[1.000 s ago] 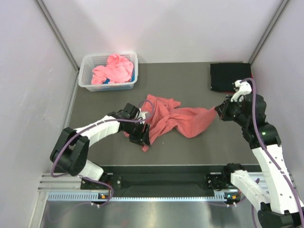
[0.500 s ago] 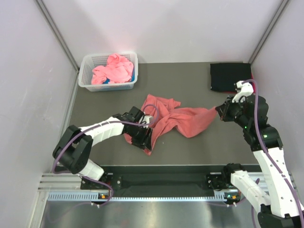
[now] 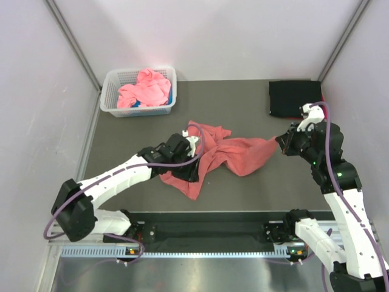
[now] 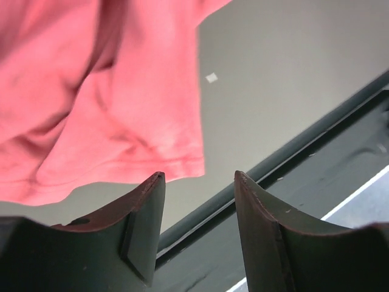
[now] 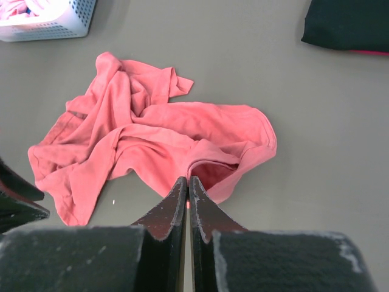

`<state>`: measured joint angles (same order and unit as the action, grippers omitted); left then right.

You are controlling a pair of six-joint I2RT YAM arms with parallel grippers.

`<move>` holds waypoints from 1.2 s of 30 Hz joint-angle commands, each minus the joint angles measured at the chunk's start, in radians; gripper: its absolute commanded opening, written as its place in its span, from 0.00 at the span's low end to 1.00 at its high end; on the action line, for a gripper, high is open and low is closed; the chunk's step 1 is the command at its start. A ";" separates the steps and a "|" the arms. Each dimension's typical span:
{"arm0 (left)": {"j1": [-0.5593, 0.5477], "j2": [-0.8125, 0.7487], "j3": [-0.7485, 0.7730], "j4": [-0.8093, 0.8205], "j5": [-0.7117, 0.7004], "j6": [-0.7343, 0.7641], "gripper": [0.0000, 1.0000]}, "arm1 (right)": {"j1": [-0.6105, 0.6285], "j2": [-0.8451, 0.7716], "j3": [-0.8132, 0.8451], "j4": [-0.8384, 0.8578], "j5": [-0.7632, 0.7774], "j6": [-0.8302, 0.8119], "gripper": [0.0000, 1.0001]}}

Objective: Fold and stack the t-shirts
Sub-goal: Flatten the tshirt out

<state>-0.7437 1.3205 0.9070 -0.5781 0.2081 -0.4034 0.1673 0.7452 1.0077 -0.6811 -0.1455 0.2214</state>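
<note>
The salmon-red t-shirt lies crumpled and is held by my right gripper alone. My left gripper should take the hem corner first, and then both should lift the t-shirt and spread it out.
A crumpled salmon-red t-shirt lies mid-table, and it also fills the upper left of the left wrist view. My left gripper hovers open over its near-left hem, with only bare table and the front rail between the fingers. My right gripper is shut on the shirt's right end; in the right wrist view the cloth tents up to the closed tips. A folded black t-shirt lies at the back right. A pink t-shirt sits bunched in the basket.
The white lattice basket stands at the back left, its corner also in the right wrist view. Grey walls close in both sides and the back. A dark rail runs along the table's near edge, close under my left gripper.
My left arm has lifted its gripper a little higher above the shirt's lower-left flap, which now lies spread a little farther forward. The right arm barely moved.
</note>
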 commanded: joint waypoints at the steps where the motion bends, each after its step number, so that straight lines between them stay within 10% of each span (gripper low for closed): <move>1: -0.098 -0.020 0.044 0.004 -0.169 -0.041 0.53 | -0.009 -0.018 -0.001 0.029 -0.008 0.004 0.00; 24: -0.347 0.321 0.049 0.040 -0.397 -0.075 0.49 | -0.009 -0.018 -0.012 0.022 -0.002 0.002 0.00; 27: -0.368 0.338 0.049 0.058 -0.391 -0.084 0.44 | -0.009 -0.017 -0.008 0.018 -0.009 0.004 0.00; 32: -0.394 0.352 0.089 0.020 -0.389 -0.118 0.00 | -0.009 -0.012 -0.009 0.021 0.004 0.009 0.00; 36: -0.393 0.257 0.258 -0.193 -0.576 -0.137 0.00 | -0.009 0.063 0.061 0.092 0.067 0.044 0.00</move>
<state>-1.1347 1.6588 1.0298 -0.6491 -0.2256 -0.5129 0.1673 0.7601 0.9932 -0.6792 -0.1280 0.2363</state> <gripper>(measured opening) 0.016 0.008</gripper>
